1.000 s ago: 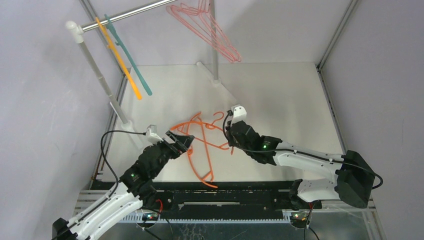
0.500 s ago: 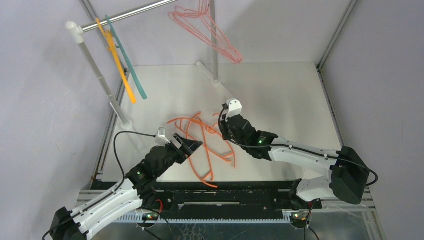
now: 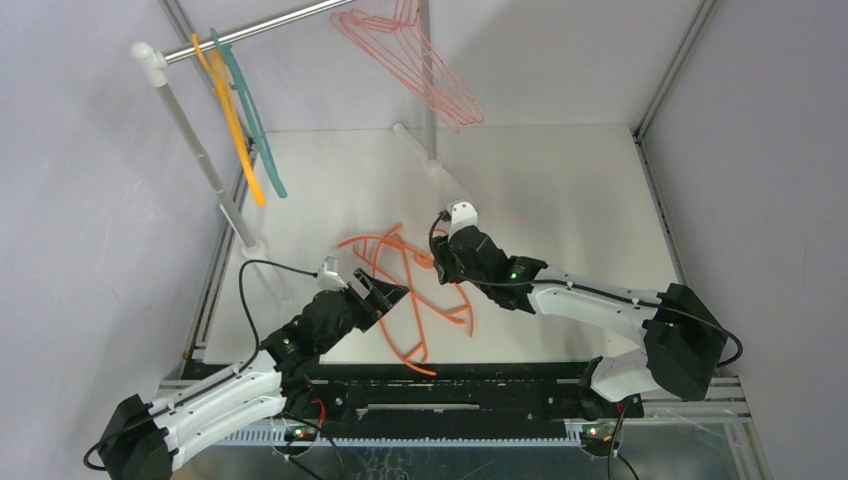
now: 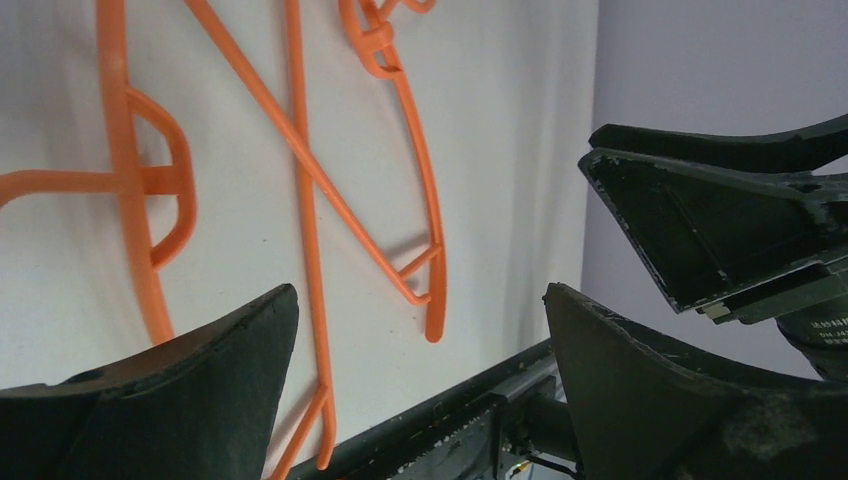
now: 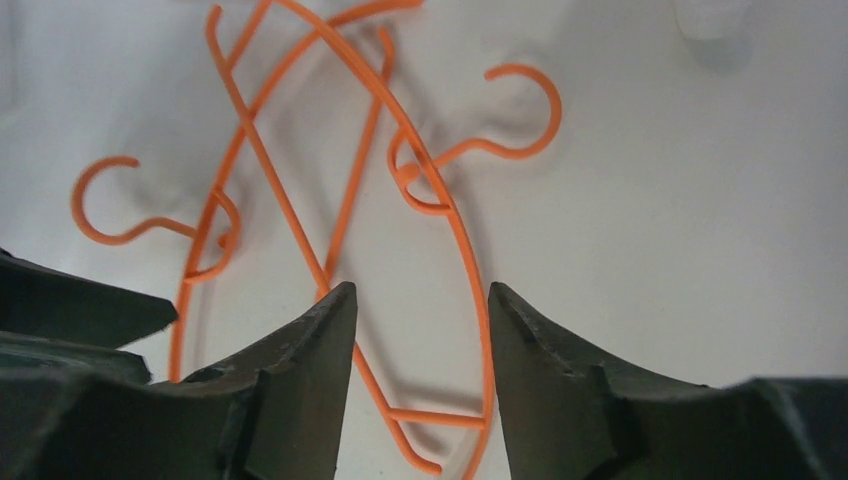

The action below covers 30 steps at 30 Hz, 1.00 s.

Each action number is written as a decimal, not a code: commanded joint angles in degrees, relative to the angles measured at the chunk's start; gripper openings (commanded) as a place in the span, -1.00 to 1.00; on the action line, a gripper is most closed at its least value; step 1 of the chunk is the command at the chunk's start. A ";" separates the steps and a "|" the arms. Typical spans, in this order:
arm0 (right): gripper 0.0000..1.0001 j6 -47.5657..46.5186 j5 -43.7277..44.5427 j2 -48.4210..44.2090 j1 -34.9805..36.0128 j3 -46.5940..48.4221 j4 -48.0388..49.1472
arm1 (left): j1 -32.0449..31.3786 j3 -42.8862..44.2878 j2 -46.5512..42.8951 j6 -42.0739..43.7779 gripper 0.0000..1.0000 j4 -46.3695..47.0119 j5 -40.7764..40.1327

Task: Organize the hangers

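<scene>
The orange hanger [image 5: 468, 255] under my right gripper will come away from the other when I lift it, because its bars lie on top where they cross [image 5: 247, 118].
Two bright orange hangers [image 3: 452, 320] lie crossed on the white table [image 3: 560, 200], hooks pointing to opposite sides. In the right wrist view the orange hangers [image 5: 290, 215] lie flat below my right gripper [image 5: 422, 287], which is open and holds nothing. My right gripper [image 3: 445, 262] hovers over their right side. My left gripper [image 3: 388, 296] is wide open at their left edge. The left wrist view shows the orange hangers [image 4: 300, 180] past the left gripper [image 4: 420, 292]. A yellow-orange hanger [image 3: 232, 120] and a teal hanger [image 3: 255, 125] hang on the rail [image 3: 270, 26]. Pink hangers [image 3: 415, 65] hang further right.
The silver rail rests on a white post [image 3: 195, 140] at the left and a second post [image 3: 429, 110] at the back middle. Grey walls close the table on three sides. A black frame rail [image 3: 450, 378] runs along the near edge.
My right gripper has opened and let go of an orange hanger, which now lies flat. Both arms have shifted toward the orange pair. The yellow-orange and teal hangers have swung on the rail.
</scene>
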 commanded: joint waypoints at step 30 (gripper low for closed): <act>-0.12 1.01 -16.47 15.16 -7.51 -1.47 -4.51 | -0.50 3.72 -0.80 2.45 0.95 -3.85 -5.31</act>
